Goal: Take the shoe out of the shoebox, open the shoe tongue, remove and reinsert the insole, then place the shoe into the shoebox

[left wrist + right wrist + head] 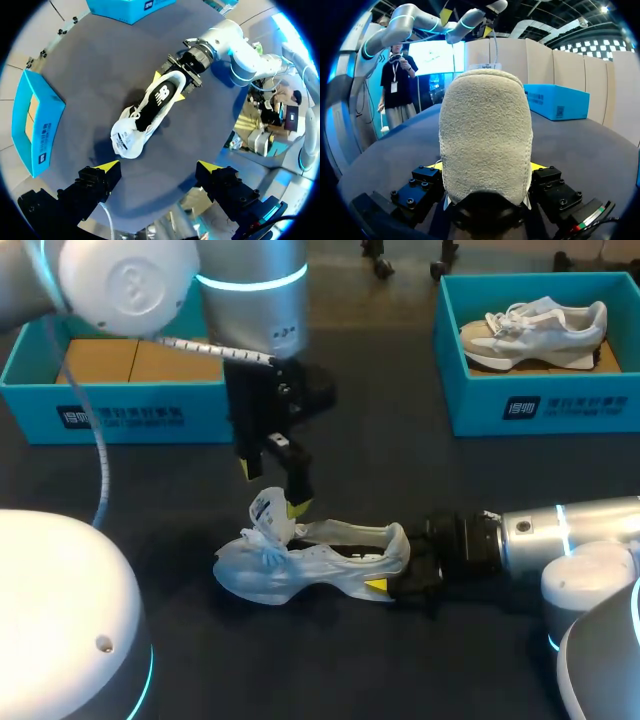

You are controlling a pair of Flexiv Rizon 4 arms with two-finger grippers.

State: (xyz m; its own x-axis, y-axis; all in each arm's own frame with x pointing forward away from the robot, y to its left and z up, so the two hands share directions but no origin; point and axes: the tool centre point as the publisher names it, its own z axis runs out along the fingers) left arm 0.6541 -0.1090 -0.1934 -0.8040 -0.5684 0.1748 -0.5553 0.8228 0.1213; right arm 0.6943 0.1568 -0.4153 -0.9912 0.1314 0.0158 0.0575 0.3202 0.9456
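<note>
The dark insole [157,102] sits tightly between the shoe's narrow white sides [165,115]. I expect the insole to tip onto its edge when I pull it out.
A white shoe [300,565] lies on the dark table, toe to the left, its tongue and laces [268,520] raised. My right gripper [400,582] comes in from the right and is shut on the shoe's heel [485,135], one yellow tip on each side of the heel. In the left wrist view the shoe [150,107] shows its dark insole from above, with the right gripper [170,85] at its heel. My left gripper [272,485] hangs open just above the tongue end and holds nothing. Its yellow-tipped fingers [107,166] stand wide apart.
A blue shoebox [110,410] with a cardboard floor stands at the back left, also visible in the left wrist view as a blue box [37,125]. A second blue shoebox [540,405] at the back right holds another pale shoe [535,332].
</note>
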